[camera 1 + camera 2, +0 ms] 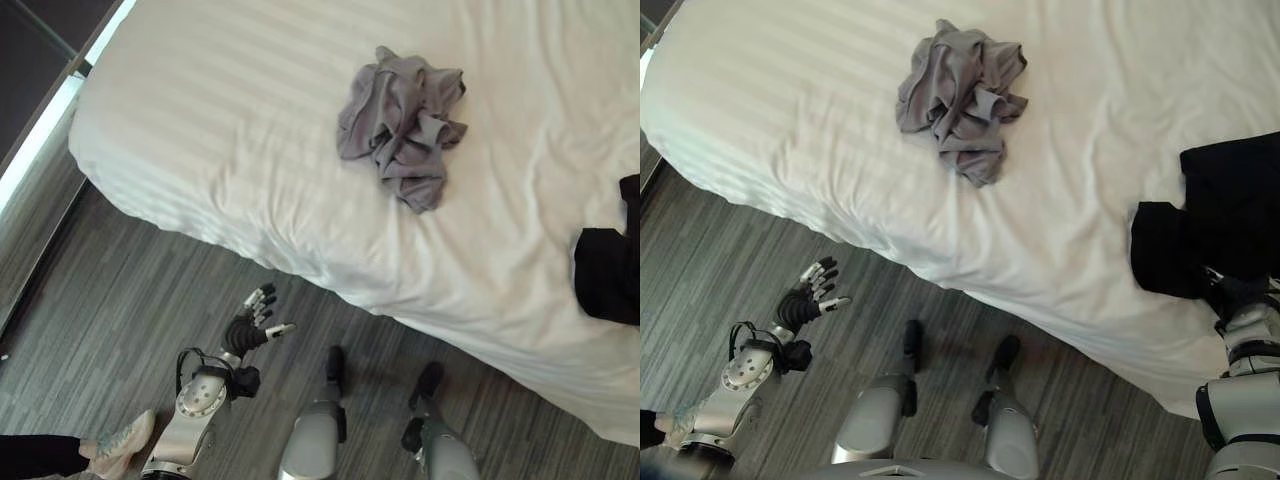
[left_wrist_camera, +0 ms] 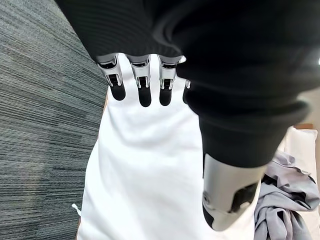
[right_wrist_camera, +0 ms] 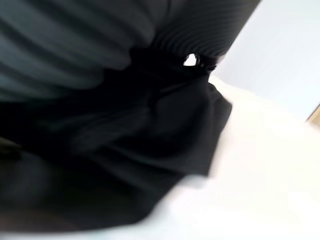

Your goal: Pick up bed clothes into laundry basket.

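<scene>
I expect the grey garment (image 1: 403, 112) to come along as one bulky heap with loose cloth hanging down when I carry it, because its soft, overlapping folds (image 1: 410, 148) are piled together.
A crumpled grey garment (image 1: 400, 120) lies in the middle of the white bed (image 1: 230, 140); it also appears as the grey garment (image 2: 285, 200) past my left thumb. A black garment (image 1: 1210, 225) is spread near the bed's near edge on the right. My right hand (image 1: 1236, 297) rests at the lower edge of that black garment (image 3: 150, 150), with its dark cover against the cloth. My left hand (image 1: 255, 320) hangs open above the floor, just short of the bed's side, holding nothing.
Grey wood-pattern floor (image 1: 120, 300) runs along the bed's near side. A person's shoe (image 1: 120, 438) stands on the floor at the lower left, close to my left arm. A dark wall panel with a light strip (image 1: 40, 130) borders the far left.
</scene>
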{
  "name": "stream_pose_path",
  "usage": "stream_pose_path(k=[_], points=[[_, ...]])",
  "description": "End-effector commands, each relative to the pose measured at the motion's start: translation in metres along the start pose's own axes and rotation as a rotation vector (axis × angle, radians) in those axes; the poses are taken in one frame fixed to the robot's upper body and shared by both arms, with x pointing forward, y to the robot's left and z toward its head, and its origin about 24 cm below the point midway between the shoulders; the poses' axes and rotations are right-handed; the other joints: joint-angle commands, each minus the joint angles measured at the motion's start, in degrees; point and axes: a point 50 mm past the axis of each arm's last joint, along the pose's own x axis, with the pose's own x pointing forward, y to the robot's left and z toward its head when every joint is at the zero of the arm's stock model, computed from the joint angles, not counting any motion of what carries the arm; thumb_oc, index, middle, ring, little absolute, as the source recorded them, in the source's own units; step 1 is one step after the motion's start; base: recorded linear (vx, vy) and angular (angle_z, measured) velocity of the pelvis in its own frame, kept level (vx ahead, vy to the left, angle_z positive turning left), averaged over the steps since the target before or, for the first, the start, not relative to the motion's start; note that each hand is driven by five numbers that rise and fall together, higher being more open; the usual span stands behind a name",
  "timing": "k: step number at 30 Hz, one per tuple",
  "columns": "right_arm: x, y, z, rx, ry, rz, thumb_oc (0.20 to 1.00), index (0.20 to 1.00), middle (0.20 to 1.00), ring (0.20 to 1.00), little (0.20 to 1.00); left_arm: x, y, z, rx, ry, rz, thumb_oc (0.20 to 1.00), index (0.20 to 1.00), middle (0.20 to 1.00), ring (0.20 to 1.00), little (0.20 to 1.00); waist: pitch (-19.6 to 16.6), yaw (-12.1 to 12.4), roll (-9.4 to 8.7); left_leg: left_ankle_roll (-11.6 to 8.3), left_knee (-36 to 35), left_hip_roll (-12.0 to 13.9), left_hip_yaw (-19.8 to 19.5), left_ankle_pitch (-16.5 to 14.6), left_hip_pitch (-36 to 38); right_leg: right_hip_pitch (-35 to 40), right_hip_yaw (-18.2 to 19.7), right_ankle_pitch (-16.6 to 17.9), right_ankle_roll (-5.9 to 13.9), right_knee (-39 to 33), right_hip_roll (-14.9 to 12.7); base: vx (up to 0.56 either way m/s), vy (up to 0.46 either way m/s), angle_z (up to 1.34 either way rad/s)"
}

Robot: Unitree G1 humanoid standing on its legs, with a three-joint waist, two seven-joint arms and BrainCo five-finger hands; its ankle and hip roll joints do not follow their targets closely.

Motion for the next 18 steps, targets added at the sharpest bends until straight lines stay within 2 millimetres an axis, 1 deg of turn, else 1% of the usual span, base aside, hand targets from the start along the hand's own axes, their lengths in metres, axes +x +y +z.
stream_pose_path(k=[1,4,5,6,7,8,9,10,11,12,13,14,15,16,18], points=[[-0.028,0.057,0.082,0.426,-0.370,0.162,0.200,0.200,0.200,0.200,0.200,0.006,-0.008,0.019,-0.013,-0.130,0.011,1.000,1.000,1.000,1.000,1.000,1.1,0.1,2.68,-4.89,-1.2,3.5,-0.6,5.3,-3.8,-0.4,1.3,2.2,5.35,0.8,-3.4,0.00,0.030,-0.14],[-0.040,0.031,0.103,0.634,-0.511,0.044,0.200,0.200,0.200,0.200,0.200,0.008,-0.009,0.017,0.012,-0.128,0.010,1.000,1.000,1.000,1.000,1.000,0.3,0.1,2.62,-4.69,-1.2,3.3,-0.8,4.6,-2.9,0.6,0.9,2.0,5.56,0.8,-3.9,0.01,0.009,-0.08],[-0.046,0.016,0.115,0.731,-0.576,0.002,0.200,0.200,0.200,0.200,0.200,0.007,-0.009,0.017,0.012,-0.130,0.017,1.000,1.000,1.000,1.000,1.000,0.0,0.0,2.53,-4.68,-1.2,3.3,-0.8,4.4,-2.7,0.9,0.7,1.9,5.62,0.8,-4.1,0.02,-0.003,-0.13],[-0.050,0.013,0.117,0.791,-0.602,-0.006,0.200,0.200,0.200,0.200,0.200,0.007,-0.009,0.017,0.016,-0.129,0.017,1.000,1.000,1.000,1.000,1.000,-0.3,0.0,2.37,-4.61,-1.2,3.3,-0.9,4.2,-2.3,1.3,0.5,1.8,5.62,0.8,-4.2,0.02,-0.001,-0.07],[-0.055,0.004,0.123,0.893,-0.639,-0.027,0.200,0.200,0.200,0.200,0.200,0.007,-0.008,0.016,0.015,-0.127,0.020,1.000,1.000,1.000,1.000,1.000,-0.5,0.0,2.28,-4.61,-1.2,3.3,-0.9,4.1,-2.1,1.7,0.3,1.7,5.65,0.8,-4.3,0.00,0.000,0.00],[-0.062,-0.001,0.129,1.005,-0.677,-0.030,0.200,0.200,0.200,0.200,0.200,0.007,-0.009,0.016,0.016,-0.126,0.024,1.000,1.000,1.000,1.000,1.000,-0.8,0.1,2.15,-4.59,-1.2,3.3,-1.0,4.0,-1.8,2.1,0.1,1.6,5.66,0.8,-4.4,0.01,0.002,0.11],[-0.070,-0.002,0.136,1.158,-0.723,0.008,0.200,0.200,0.200,0.200,0.200,0.008,-0.008,0.017,0.018,-0.131,0.030,1.000,1.000,1.000,1.000,1.000,-1.1,0.2,1.78,-4.59,-1.2,3.4,-0.9,3.8,-1.3,2.7,0.0,1.5,5.67,0.8,-4.4,0.01,-0.005,0.15],[-0.075,0.001,0.138,1.260,-0.742,0.057,0.200,0.200,0.200,0.200,0.200,0.008,-0.008,0.018,0.021,-0.133,0.035,1.000,1.000,1.000,1.000,1.000,-1.2,0.1,1.61,-4.57,-1.2,3.4,-0.9,3.7,-1.0,2.9,-0.1,1.5,5.65,0.8,-4.4,0.02,-0.023,0.19],[-0.083,0.016,0.138,1.699,-0.729,0.237,0.200,0.200,0.200,0.200,0.200,0.010,-0.007,0.024,0.047,-0.149,0.035,1.000,1.000,1.000,1.000,1.000,-2.0,0.2,0.72,-4.73,-1.2,3.6,-0.9,3.4,-0.1,4.0,-0.4,1.0,5.52,0.8,-4.3,0.03,-0.022,0.15],[-0.097,0.028,0.149,1.890,-0.754,0.369,0.200,0.200,0.200,0.200,0.200,0.012,-0.007,0.029,0.061,-0.167,0.034,1.000,1.000,1.000,1.000,1.000,-2.5,0.3,0.60,-4.78,-1.2,3.7,-0.7,3.3,0.4,4.6,-0.6,0.9,5.43,0.8,-4.2,0.03,-0.020,0.13],[-0.097,0.029,0.148,1.894,-0.752,0.373,0.200,0.200,0.200,0.200,0.200,0.011,-0.006,0.028,0.063,-0.164,0.035,1.000,1.000,1.000,1.000,1.000,-2.6,0.3,0.44,-4.79,-1.2,3.6,-0.8,3.2,0.5,4.7,-0.6,0.8,5.44,0.8,-4.3,0.03,0.000,0.07],[-0.108,0.042,0.149,1.957,-0.740,0.442,0.200,0.200,0.200,0.200,0.200,0.012,-0.003,0.032,0.082,-0.173,0.046,1.000,1.000,1.000,1.000,1.000,-3.0,0.2,0.28,-4.77,-1.2,3.6,-0.7,3.1,1.1,5.2,-0.7,0.8,5.34,0.8,-4.2,0.06,0.012,0.03],[-0.134,0.063,0.154,2.135,-0.713,0.595,0.200,0.200,0.200,0.200,0.200,0.014,0.005,0.042,0.124,-0.204,0.084,1.000,1.000,1.000,1.000,1.000,-4.3,0.2,-0.24,-4.78,-1.2,3.7,-0.4,2.7,2.5,6.7,-1.0,0.4,5.32,0.8,-4.2,0.08,0.019,0.06],[-0.142,0.070,0.154,2.207,-0.696,0.635,0.200,0.200,0.200,0.200,0.200,0.016,0.006,0.048,0.132,-0.229,0.092,1.000,1.000,1.000,1.000,1.000,-5.1,0.2,-0.22,-4.82,-1.2,3.8,-0.3,2.4,3.1,7.4,-1.2,0.1,5.26,0.8,-4.3,0.11,0.024,0.11],[-0.149,0.090,0.149,2.274,-0.604,0.668,0.200,0.200,0.200,0.200,0.200,0.020,0.010,0.061,0.132,-0.280,0.104,1.000,1.000,1.000,1.000,1.000,-6.7,0.3,-0.30,-4.84,-1.2,3.8,-0.1,2.0,4.5,9.0,-1.7,-0.4,5.19,0.8,-4.2,0.08,0.028,0.09]])
